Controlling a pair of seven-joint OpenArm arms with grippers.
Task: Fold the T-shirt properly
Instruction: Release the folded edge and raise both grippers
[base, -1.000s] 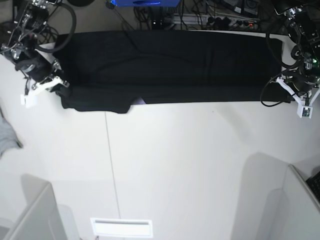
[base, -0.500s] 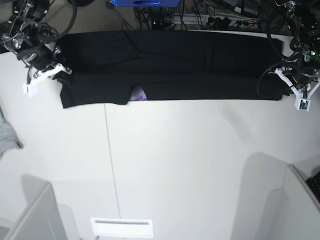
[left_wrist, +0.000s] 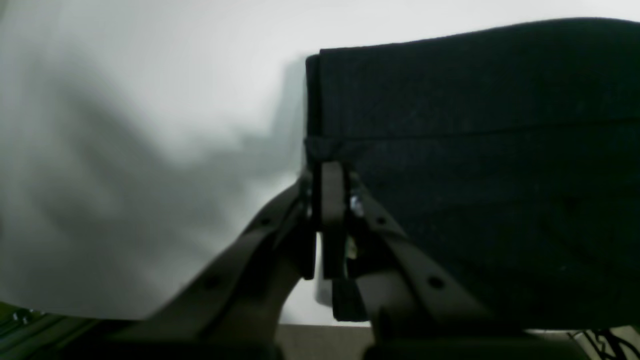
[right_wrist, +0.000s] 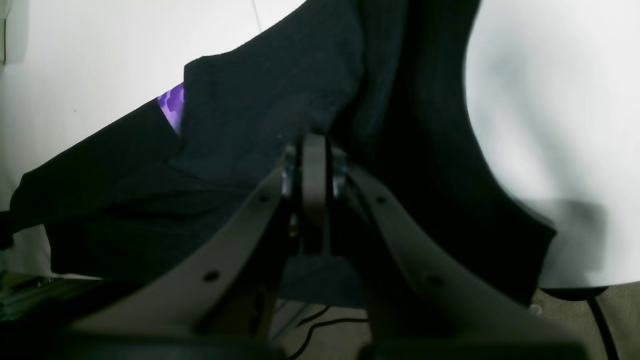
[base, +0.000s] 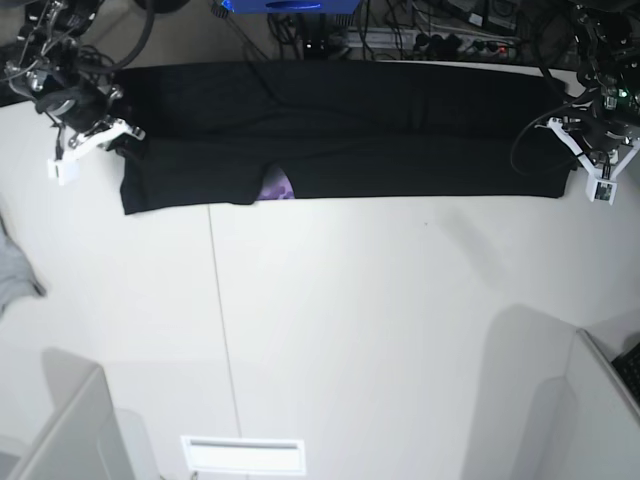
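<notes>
The black T-shirt lies along the table's edge nearest the robot, so the robot's left gripper should take hold further in from the T-shirt's end and help pull the T-shirt toward the middle.
The black T-shirt lies as a long folded band along the table's edge nearest me, with a patch of purple print showing at the shirt's outward edge. My left gripper is shut on the shirt's right end; the left wrist view shows it pinching the hem of the cloth. My right gripper is shut on the shirt's left end; the right wrist view shows it pinching bunched black cloth, with the purple print to its left.
A small grey cloth scrap lies at the table's left edge. Cables and equipment crowd my side of the table, behind the shirt. A white slotted part sits at the table's edge farthest from me, with grey panels at both corners there.
Both grippers have moved toward the table's edge nearest me, drawing the shirt's ends back with them. The shirt's outward edge sits farther back and the purple patch shows more.
</notes>
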